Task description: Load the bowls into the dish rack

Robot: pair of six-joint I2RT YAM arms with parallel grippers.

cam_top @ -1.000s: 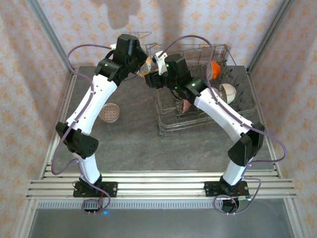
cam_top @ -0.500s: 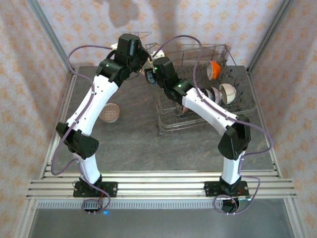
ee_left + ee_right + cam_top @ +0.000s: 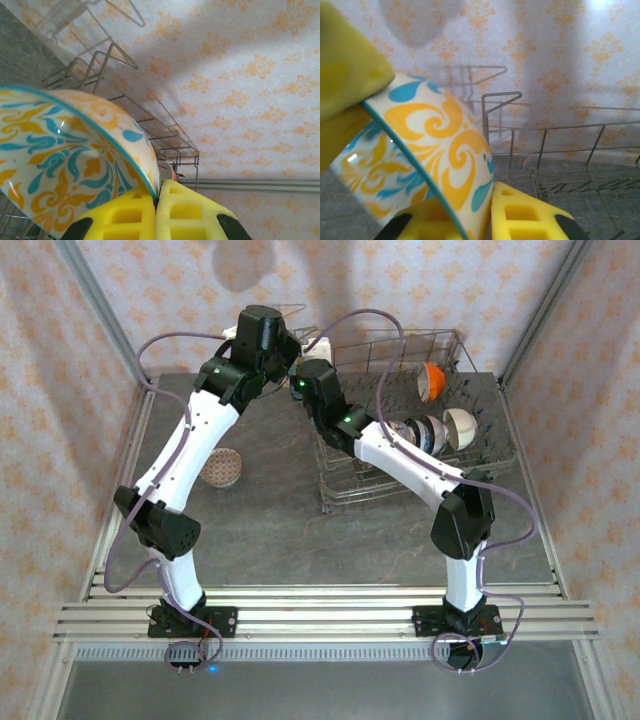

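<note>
The swirled bowl's rim [image 3: 131, 161] is pinched by both grippers. My left gripper should open and move away before my right gripper puts the bowl down next to the orange bowl.
A cream bowl [image 3: 65, 150] with orange and teal swirls hangs in the air at the back of the table, left of the dish rack [image 3: 420, 337]. My left gripper [image 3: 156, 200] is shut on its rim. My right gripper [image 3: 487, 210] is shut on the same bowl [image 3: 430, 150] at another spot of the rim, with the left gripper's yellow finger [image 3: 345, 75] showing at the upper left. In the top view the two grippers meet at the rack's back left corner and cover the bowl. An orange bowl [image 3: 432, 380], a blue-and-white one [image 3: 425, 432] and a cream one [image 3: 460, 427] stand in the rack.
A brown speckled bowl [image 3: 221, 467] lies on the grey table, right of my left arm. The shadow of the rack's wire falls on the back wall. The rack's wires [image 3: 545, 145] run just right of the held bowl. Patterned walls close in the back and sides.
My right gripper has turned and moved a little toward the back, at the bowl held by the left gripper, and its jaws have shut on the rim. The left arm has barely moved.
</note>
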